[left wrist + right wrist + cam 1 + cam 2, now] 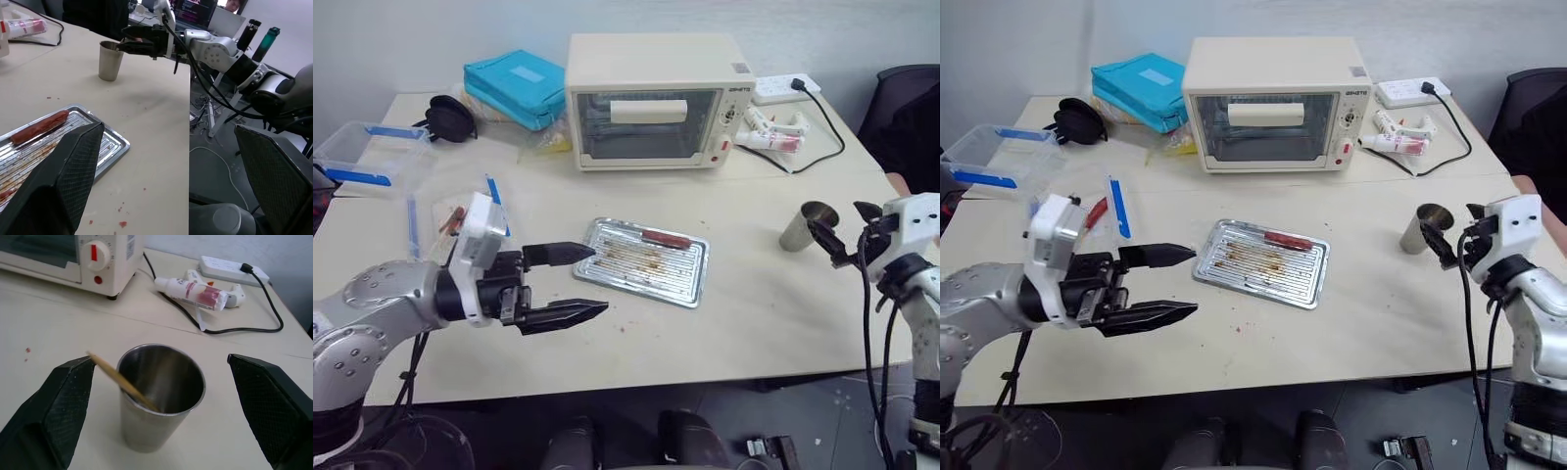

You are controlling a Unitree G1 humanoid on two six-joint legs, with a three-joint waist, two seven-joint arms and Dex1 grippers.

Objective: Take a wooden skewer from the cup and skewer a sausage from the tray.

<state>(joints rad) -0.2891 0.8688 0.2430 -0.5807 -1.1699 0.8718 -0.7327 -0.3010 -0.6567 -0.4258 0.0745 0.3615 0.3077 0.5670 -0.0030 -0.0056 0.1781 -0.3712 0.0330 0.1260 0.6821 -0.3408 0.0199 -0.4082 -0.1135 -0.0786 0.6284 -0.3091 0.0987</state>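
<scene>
My left gripper is too far away to reach the skewer leaning in the cup (128, 386), so next my right gripper pulls the skewer out and brings its lower end to my left gripper (566, 283).
The silver tray (687, 282) lies mid-table with one red-brown sausage (666, 238) along its far edge. My left gripper (598, 281) hovers open at the tray's left end, pointing right, with nothing between its black fingers (63, 181); that sausage (39, 126) shows past them. To the right stands the steel cup (800, 227). In the right wrist view the cup (146, 431) holds one wooden skewer (122, 379) leaning over its rim. My right gripper (159, 361) is open just short of the cup, one finger to each side, touching neither cup nor skewer.
A cream toaster oven (651, 103) stands behind the tray. A power strip (785, 88) with a black cable and tubes (771, 135) lie at back right. Teal pouches (514, 88), a clear box with blue clips (367, 157) and a clear bag (1097, 211) occupy the left.
</scene>
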